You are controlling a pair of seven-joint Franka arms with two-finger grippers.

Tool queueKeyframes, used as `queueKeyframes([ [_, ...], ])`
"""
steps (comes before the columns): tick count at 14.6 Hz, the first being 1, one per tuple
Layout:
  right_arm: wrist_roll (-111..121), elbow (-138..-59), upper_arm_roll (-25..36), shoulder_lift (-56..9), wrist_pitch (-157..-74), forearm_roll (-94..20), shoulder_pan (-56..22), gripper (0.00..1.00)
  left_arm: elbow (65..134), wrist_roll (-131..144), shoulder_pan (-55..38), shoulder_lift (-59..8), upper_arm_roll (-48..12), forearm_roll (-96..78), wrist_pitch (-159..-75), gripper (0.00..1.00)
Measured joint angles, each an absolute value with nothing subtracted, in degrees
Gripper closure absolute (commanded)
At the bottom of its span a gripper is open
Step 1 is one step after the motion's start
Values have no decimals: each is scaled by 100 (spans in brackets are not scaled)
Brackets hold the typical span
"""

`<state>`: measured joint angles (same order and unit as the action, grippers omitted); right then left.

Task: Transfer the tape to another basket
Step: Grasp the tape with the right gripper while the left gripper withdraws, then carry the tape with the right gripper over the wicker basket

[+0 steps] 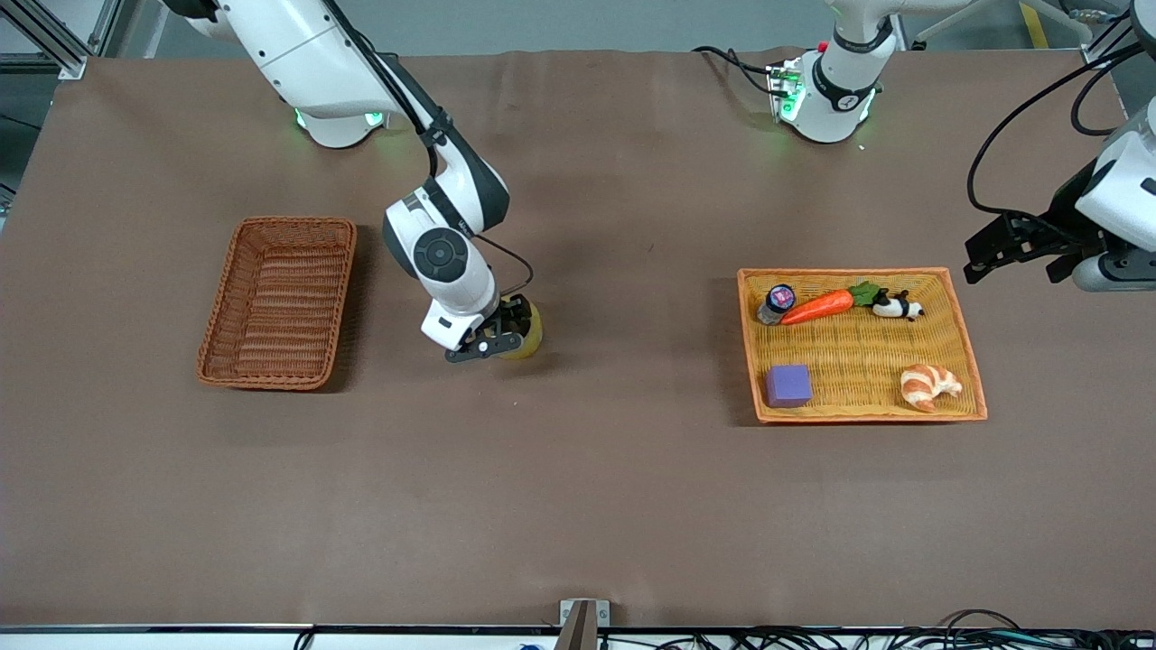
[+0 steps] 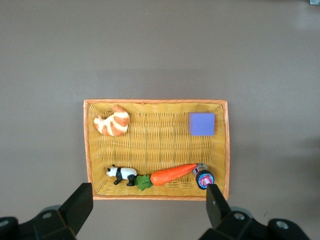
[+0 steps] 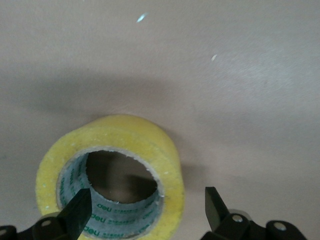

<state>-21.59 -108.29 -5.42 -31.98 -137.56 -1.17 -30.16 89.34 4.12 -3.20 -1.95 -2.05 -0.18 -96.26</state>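
The reddish-brown basket (image 1: 278, 303) is far from my left gripper. Next, my right gripper grips the tape's side (image 1: 532, 337) and takes the tape into that basket.
The tape (image 1: 529, 334), a yellowish roll with a grey inner core, lies flat on the brown table between the two baskets. My right gripper (image 1: 492, 341) is down at it and open. In the right wrist view the tape (image 3: 165, 150) fills the lower part, with one finger (image 3: 77, 212) in the core and the other (image 3: 216, 210) outside the roll, so the jaws straddle its wall without closing. The reddish-brown basket (image 1: 293, 221) stands empty toward the right arm's end. My left gripper (image 1: 1011, 262) is open and empty, waiting in the air beside the orange-yellow tray; it also shows in the left wrist view (image 2: 148, 202).
The orange-yellow tray (image 1: 862, 415) at the left arm's end holds a carrot (image 1: 817, 306), a toy panda (image 1: 896, 306), a small jar (image 1: 777, 301), a purple block (image 1: 788, 385) and a croissant (image 1: 928, 385). The left wrist view shows the same tray (image 2: 155, 197) from above.
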Motion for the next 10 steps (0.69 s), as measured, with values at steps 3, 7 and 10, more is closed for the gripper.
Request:
queueKeyframes([
  [3, -2231, -10854, -542, -3355, -13920, -80, -3066, 55, 8931, 336, -326, -195, -200, -18, -9382, 0],
  [7, -2546, -10846, -516, -3451, -13953, 87, -3067, 100, 8932, 334, -347, -195, -200, -18, -9308, 0],
  [10, -2811, -10773, -489, -3451, -13827, 124, -3060, 100, 8933, 283, -349, -195, -201, -19, -9289, 0],
])
